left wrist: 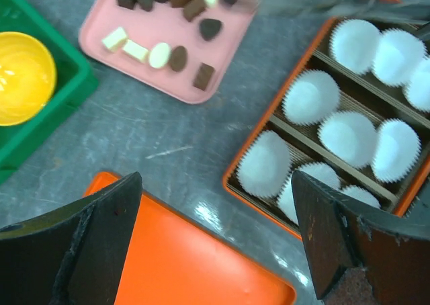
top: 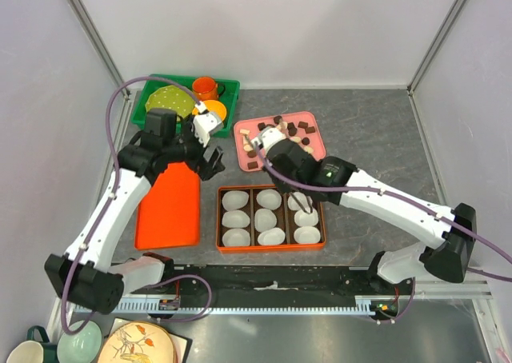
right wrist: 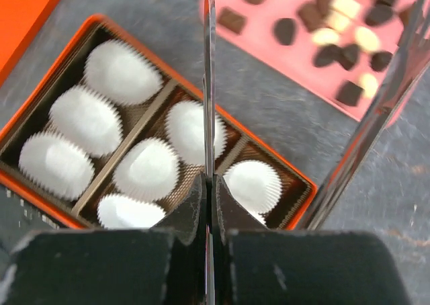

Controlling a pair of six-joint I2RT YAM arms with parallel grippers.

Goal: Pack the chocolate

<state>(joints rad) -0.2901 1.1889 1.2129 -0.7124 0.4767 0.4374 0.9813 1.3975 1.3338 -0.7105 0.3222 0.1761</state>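
Observation:
The tongs blade in my right gripper (right wrist: 209, 83) is clear of the splayed blade, so my left gripper should go on moving in before it grips the held blade (top: 252, 145).
The chocolate (top: 280, 131) lies as several dark, reddish and cream pieces on a pink tray (top: 308, 119) at the back; it also shows in the left wrist view (left wrist: 178, 58) and the right wrist view (right wrist: 285, 31). In front stands an orange box (top: 270, 249) of empty white paper cups (top: 270, 199). My right gripper (top: 294, 185) hangs over the box (right wrist: 295, 177), shut (right wrist: 209, 177) on one blade of thin metal tongs (right wrist: 209, 83); the other blade (right wrist: 376, 117) splays right. My left gripper (top: 200, 159) is open (left wrist: 215, 177) and empty, above the orange lid (left wrist: 181, 258).
A green bin (top: 232, 87) at the back left holds a yellow-green plate (top: 170, 101), an orange cup (top: 206, 85) and a yellow bowl (left wrist: 20, 76). The orange lid (top: 168, 211) lies left of the box. Cups and a patterned plate (top: 136, 345) sit at the near left corner. Panels wall the table.

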